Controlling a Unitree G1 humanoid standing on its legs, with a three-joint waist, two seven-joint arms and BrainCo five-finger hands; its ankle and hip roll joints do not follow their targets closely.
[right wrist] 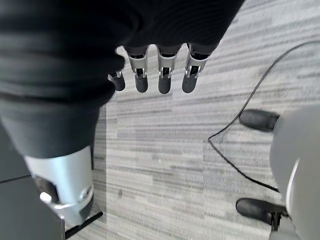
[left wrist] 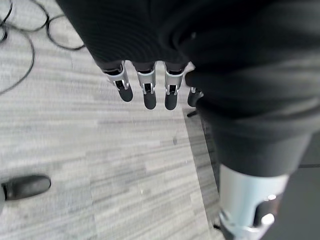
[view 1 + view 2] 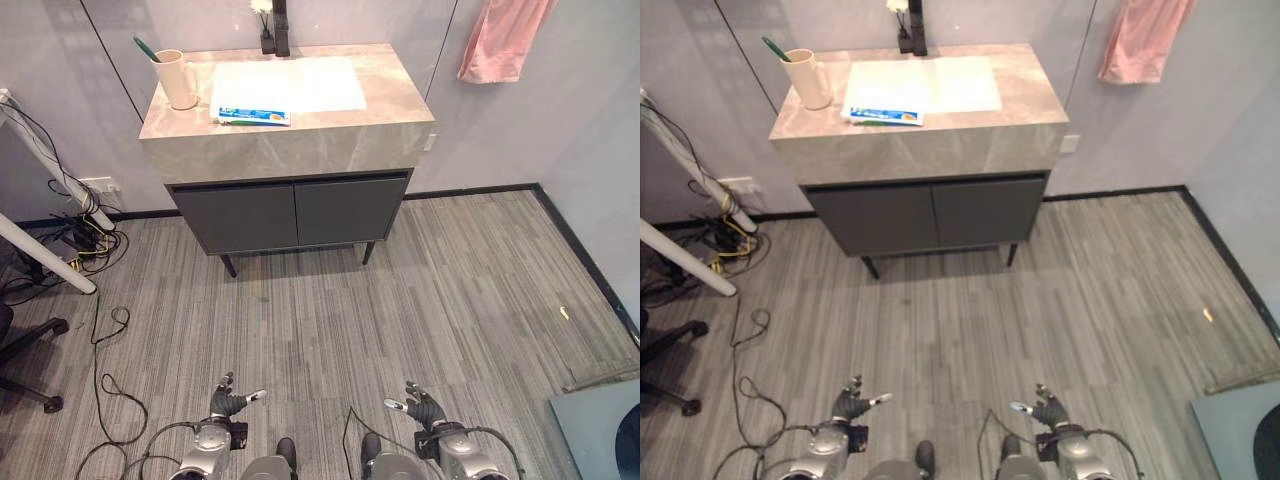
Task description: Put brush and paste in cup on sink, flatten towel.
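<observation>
My gripper will lift the toothpaste tube (image 3: 254, 117) by one end, and the tube will stay stretched out, because the straight long edges (image 3: 256, 110) of the tube show hardly a crease.
A beige cup (image 3: 180, 80) stands on the left end of the grey stone sink counter (image 3: 300, 140), with a green toothbrush (image 3: 146, 48) sticking out of it. A blue and white toothpaste tube (image 3: 254, 116) lies flat on the counter's front, at the white basin's (image 3: 300, 80) edge. A pink towel (image 3: 503, 38) hangs crumpled on the wall to the right of the sink. My left hand (image 3: 229, 403) and right hand (image 3: 423, 406) hang low over the floor, far from the sink, both open and holding nothing. Their straight fingers (image 2: 145, 90) (image 1: 162, 75) show in the wrist views.
A dark cabinet (image 3: 290, 215) with two doors sits under the counter on thin legs. A black faucet (image 3: 277, 30) stands at the back. White poles (image 3: 45, 170) and tangled cables (image 3: 85, 240) lie at the left. An office chair base (image 3: 20, 350) is lower left. A grey panel (image 3: 600, 430) sits lower right.
</observation>
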